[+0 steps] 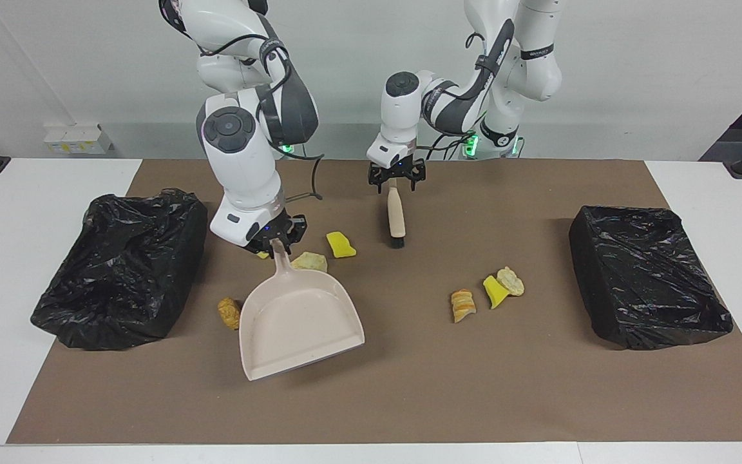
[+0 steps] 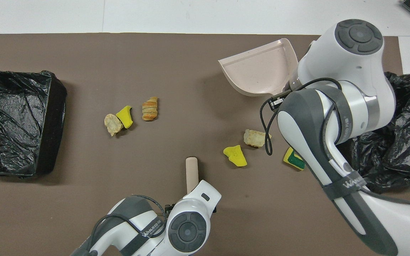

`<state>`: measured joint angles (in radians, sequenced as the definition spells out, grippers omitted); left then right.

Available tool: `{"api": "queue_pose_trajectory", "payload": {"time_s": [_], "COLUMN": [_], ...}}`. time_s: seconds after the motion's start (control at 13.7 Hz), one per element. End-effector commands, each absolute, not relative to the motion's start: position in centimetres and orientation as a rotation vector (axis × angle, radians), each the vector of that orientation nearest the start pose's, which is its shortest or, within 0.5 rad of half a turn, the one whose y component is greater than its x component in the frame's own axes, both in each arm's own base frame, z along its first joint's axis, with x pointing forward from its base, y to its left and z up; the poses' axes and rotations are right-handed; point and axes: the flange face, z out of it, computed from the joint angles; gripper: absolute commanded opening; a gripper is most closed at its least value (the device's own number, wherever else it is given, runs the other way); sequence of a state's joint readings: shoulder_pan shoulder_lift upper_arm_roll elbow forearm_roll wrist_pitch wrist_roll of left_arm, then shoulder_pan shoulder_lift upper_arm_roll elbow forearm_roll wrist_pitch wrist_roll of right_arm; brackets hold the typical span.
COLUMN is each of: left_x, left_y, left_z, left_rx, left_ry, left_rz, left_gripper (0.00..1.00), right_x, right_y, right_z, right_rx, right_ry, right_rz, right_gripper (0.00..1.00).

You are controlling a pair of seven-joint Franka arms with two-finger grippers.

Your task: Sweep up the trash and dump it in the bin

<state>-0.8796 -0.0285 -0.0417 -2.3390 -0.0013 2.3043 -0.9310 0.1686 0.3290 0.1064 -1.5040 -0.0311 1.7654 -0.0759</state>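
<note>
The loose scraps [image 2: 124, 117] farthest from the beige dustpan are close together [image 2: 119, 121], so I expect them to slide into the dustpan as one group when I sweep.
My right gripper [image 1: 274, 242] is shut on the handle of the beige dustpan [image 1: 300, 322], which is tilted with its handle up and its mouth turned away from the robots. Beside the pan lie trash pieces: a golden-brown chunk [image 1: 228, 312], a pale chunk [image 1: 310, 261], a yellow sponge bit [image 1: 341, 244] and a green-and-yellow sponge [image 2: 294, 159]. Three more scraps [image 1: 487, 293] lie toward the left arm's end. My left gripper [image 1: 397, 182] stands open, its fingers on either side of the handle end of the beige brush [image 1: 397, 219], which lies on the mat.
A bin lined with a black bag [image 1: 120, 264] stands at the right arm's end of the brown mat, and a second one [image 1: 648, 274] at the left arm's end. Bare mat [image 1: 409, 386] stretches along the edge farthest from the robots.
</note>
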Motion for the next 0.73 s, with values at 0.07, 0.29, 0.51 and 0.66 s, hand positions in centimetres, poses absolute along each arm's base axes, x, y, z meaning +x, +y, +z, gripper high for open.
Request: {"api": "queue_pose_trajectory", "payload": {"time_s": [0.07,0.29,0.51,0.66], "left_x": [25.4,24.7,25.2,25.4], "left_y": [-40.3,-40.2,-39.7,-39.6], "left_z": [35.1,34.6,34.3,34.2], "left_rx": [-3.160,-3.157,-3.154,-3.155], "left_ry": [0.053,0.053,0.034,0.029], "left_rz": [0.041,0.059,0.062,0.062], "left_gripper": [1.00,1.00,0.89,0.48], "right_x": [62.5,62.3,62.0,61.5], "right_y": [15.8,14.9,14.5,13.9], "right_z": [48.4,48.6,48.4,48.5], "right_rx": [-3.081,-3.028,-2.937,-2.871], "right_ry": [-0.718,-0.917,-1.189,-1.310], "right_rz": [0.124,0.149,0.194,0.242], "right_gripper": [0.00,0.00,0.00,0.00]}}
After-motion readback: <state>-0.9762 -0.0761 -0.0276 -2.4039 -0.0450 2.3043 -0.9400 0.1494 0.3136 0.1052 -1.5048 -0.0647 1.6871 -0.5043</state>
